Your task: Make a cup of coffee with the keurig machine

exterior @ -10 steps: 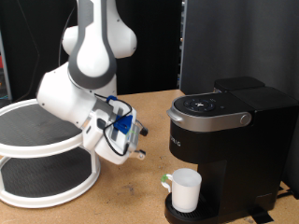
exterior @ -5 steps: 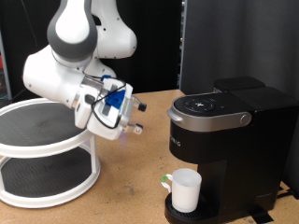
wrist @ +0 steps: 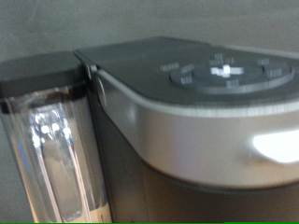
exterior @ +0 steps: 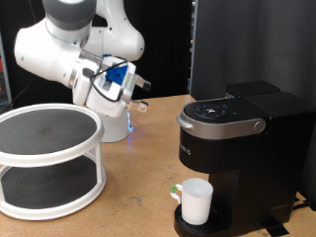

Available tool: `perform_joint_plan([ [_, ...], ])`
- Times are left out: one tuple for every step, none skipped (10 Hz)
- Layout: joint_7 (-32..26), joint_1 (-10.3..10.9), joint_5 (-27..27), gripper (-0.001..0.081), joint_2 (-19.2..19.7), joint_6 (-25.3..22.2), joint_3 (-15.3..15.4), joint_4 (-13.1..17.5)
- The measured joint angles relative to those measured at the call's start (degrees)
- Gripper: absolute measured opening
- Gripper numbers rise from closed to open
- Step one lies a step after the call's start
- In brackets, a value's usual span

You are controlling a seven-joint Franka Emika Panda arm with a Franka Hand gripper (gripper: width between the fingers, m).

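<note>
The button panel faces up while my gripper points level at the lid handle [exterior: 219, 129], so I should turn my fingers down and move in above the buttons [exterior: 211, 111].
The white cup [exterior: 197, 200] stands upright on the drip tray of the black keurig machine [exterior: 237, 158], under its spout, at the exterior view's lower right. The machine's silver-grey lid handle [exterior: 227, 125] is down. My gripper [exterior: 141, 95] is raised in the air to the exterior view's left of the machine, above its top level and well clear of it; its fingers point towards the machine, stand apart and hold nothing. The wrist view shows the machine's lid handle [wrist: 206, 131], the round button panel [wrist: 224, 73] and the clear water tank [wrist: 51, 159]; no fingers show there.
A two-tier round rack [exterior: 44, 163] with black mesh shelves stands at the exterior view's left on the wooden table [exterior: 138, 202]. The robot's white base [exterior: 117, 123] is behind it. A dark panel [exterior: 252, 44] rises behind the machine.
The arm has swung up and towards the exterior view's upper left, lifting the gripper from table height near the rack to above the machine's top. The cup and machine have not moved.
</note>
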Motion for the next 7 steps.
perform_joint_plan([
  [1.6, -0.2, -1.1, 0.0803, -1.9, -0.2, -0.2, 0.1],
  [3.3, -0.5, -2.8, 0.0803, -3.9, -0.6, -0.3, 0.3],
  [4.7, -0.8, -4.2, 0.0803, -5.7, -1.0, -0.3, 0.0],
  [4.6, -0.8, -4.2, 0.0803, -5.6, -1.0, -0.3, 0.0],
  [4.6, -0.8, -4.2, 0.0803, -5.6, -0.9, 0.0, 0.0],
  [4.8, -0.6, -4.7, 0.0803, -5.6, -0.5, 0.9, 0.4],
  [4.9, -0.3, -7.7, 0.0803, -5.6, 0.0, 2.7, 1.5],
])
